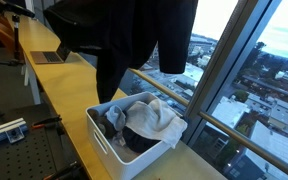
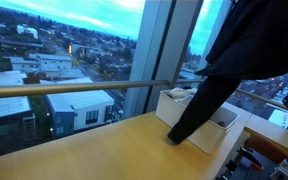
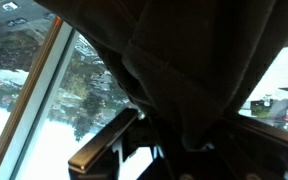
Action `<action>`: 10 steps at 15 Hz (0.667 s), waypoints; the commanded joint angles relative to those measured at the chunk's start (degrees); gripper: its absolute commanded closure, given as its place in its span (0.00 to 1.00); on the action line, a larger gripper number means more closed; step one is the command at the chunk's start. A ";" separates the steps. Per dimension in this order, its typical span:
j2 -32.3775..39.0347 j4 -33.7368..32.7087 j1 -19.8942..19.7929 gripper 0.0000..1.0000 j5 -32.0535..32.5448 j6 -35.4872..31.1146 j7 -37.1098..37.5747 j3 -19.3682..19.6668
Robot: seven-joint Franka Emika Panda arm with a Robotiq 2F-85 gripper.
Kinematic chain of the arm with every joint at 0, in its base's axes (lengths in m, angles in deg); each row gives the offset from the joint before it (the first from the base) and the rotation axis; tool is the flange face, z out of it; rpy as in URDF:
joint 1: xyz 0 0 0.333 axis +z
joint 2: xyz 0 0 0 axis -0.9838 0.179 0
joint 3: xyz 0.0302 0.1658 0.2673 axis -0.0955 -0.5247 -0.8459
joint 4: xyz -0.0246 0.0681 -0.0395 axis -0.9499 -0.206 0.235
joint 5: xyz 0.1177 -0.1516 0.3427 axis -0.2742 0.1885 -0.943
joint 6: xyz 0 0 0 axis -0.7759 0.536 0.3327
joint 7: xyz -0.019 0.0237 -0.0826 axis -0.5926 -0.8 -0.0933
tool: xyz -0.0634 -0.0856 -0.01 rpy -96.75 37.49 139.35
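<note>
Most of the black garment (image 1: 129, 32) is hanging off the basket's side away from the window, so the robot's gripper should swing it toward the window, over the basket (image 1: 139, 122), before letting it down.
A large black garment (image 1: 124, 35) hangs in the air above a white plastic basket (image 1: 109, 140) that stands on a long wooden table (image 1: 59, 80). The garment's lower end dangles to the basket's edge in an exterior view (image 2: 189, 115). The basket (image 2: 224, 125) holds a grey cloth (image 1: 154, 115) and dark clothes. In the wrist view the black cloth (image 3: 184, 50) fills most of the picture and bunches at my gripper (image 3: 181, 150), whose fingers are lost in the dark folds. The gripper is above the frame in both exterior views.
A tall window with a horizontal rail (image 2: 74, 88) and a thick mullion (image 1: 234, 60) runs along the table's far side. A laptop (image 1: 49, 57) lies further along the table. A perforated metal board (image 1: 4, 130) sits beside the table.
</note>
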 commanded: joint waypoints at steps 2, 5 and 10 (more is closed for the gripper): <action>7.44 -15.37 0.36 0.98 -0.26 3.15 -6.86 1.05; 11.45 -19.83 0.81 0.98 -1.18 4.30 -11.11 1.86; 19.39 -21.28 -2.70 0.98 -8.23 2.01 -16.56 2.53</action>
